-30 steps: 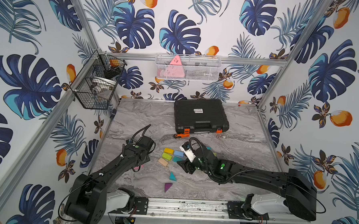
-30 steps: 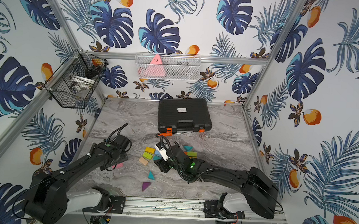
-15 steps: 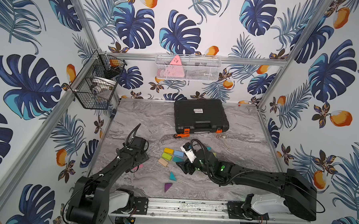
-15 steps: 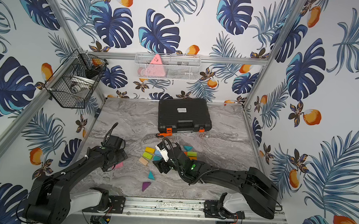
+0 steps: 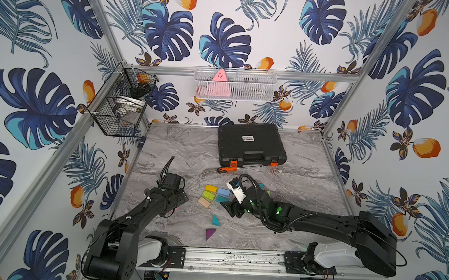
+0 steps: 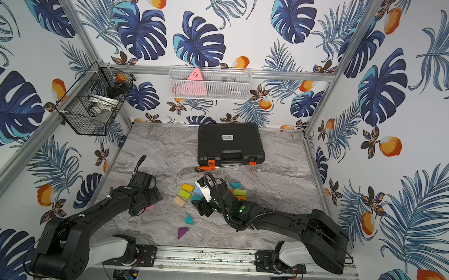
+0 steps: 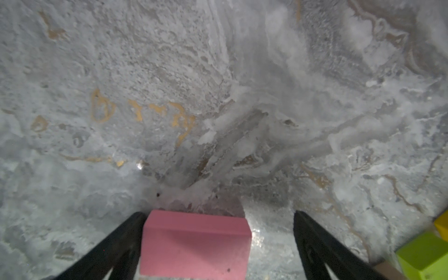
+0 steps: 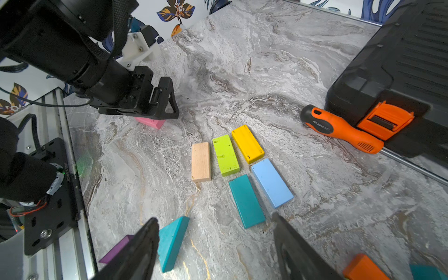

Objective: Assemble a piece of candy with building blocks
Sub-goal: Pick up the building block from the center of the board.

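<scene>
My right gripper is hanging over the open spot [image 8: 219, 211] beside the teal block. It should move away while my left gripper brings the pink block [image 7: 196, 243] to that spot.
A pink block [image 7: 195, 244] lies on the table between the fingers of my open left gripper [image 7: 218, 214]; one finger is against its side and the other stands clear. My right gripper [image 8: 214, 218] hangs open over bare table with nothing in it. Just beyond it lie a teal block [image 8: 246, 201], a light blue block [image 8: 271, 183], a yellow block [image 8: 247, 143], a lime block [image 8: 225, 155] and a plain wood block [image 8: 200, 161]. A teal triangle [image 8: 172, 242] and a purple triangle [image 8: 116, 251] rest beside one finger. The cluster of blocks [image 5: 212, 196] shows between both arms.
A black tool case [image 5: 250, 144] sits at the back of the table, with an orange-handled screwdriver [image 5: 227, 170] along its front. An orange block [image 8: 363, 268] lies near the right arm. A black wire basket [image 5: 121, 102] and a white basket [image 5: 235, 84] hang on the walls.
My left gripper has shifted toward the front left and come down over the pink block. My right gripper's jaws have spread wider; that arm has hardly moved.
</scene>
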Motion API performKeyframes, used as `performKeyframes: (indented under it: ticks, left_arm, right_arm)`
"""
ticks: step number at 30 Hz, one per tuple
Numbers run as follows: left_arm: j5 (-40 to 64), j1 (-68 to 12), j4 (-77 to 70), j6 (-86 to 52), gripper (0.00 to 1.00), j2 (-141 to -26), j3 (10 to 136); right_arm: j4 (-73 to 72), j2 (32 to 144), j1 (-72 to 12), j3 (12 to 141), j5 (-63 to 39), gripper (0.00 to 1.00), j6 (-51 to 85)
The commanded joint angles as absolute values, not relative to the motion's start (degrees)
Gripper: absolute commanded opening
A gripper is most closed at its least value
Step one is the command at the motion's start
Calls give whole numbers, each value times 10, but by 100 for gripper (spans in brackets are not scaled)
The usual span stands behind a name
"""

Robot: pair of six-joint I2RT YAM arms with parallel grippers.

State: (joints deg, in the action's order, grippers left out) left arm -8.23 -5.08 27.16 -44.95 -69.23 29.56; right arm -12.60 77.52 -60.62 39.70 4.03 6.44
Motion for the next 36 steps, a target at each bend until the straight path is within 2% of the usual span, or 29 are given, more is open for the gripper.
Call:
performKeyframes:
  ticks: [1,5,12,23,26,29,36]
  left_arm:
    - [-40,-57,251,-442,98,-693,290]
    - [-33,-78,247,-447,96,-696,283]
    - [-45,-106,269,-456,88,-704,280]
    - [-41,-152,275,-477,86,-696,257]
    - [-48,-158,278,-475,80,-696,259]
    - [-43,-161,277,-475,70,-703,261]
    - [-59,-173,290,-480,63,-684,261]
  right_arm:
    - [-147,775,-606,396,49,76,65]
    - [-146,779,-605,398,51,76,64]
    - [-147,778,-606,397,52,76,64]
    - [-141,789,-606,399,58,76,64]
    - [-141,788,-605,399,56,76,65]
    - [-143,788,-605,398,59,76,65]
    - [-143,786,-605,397,69,76,66]
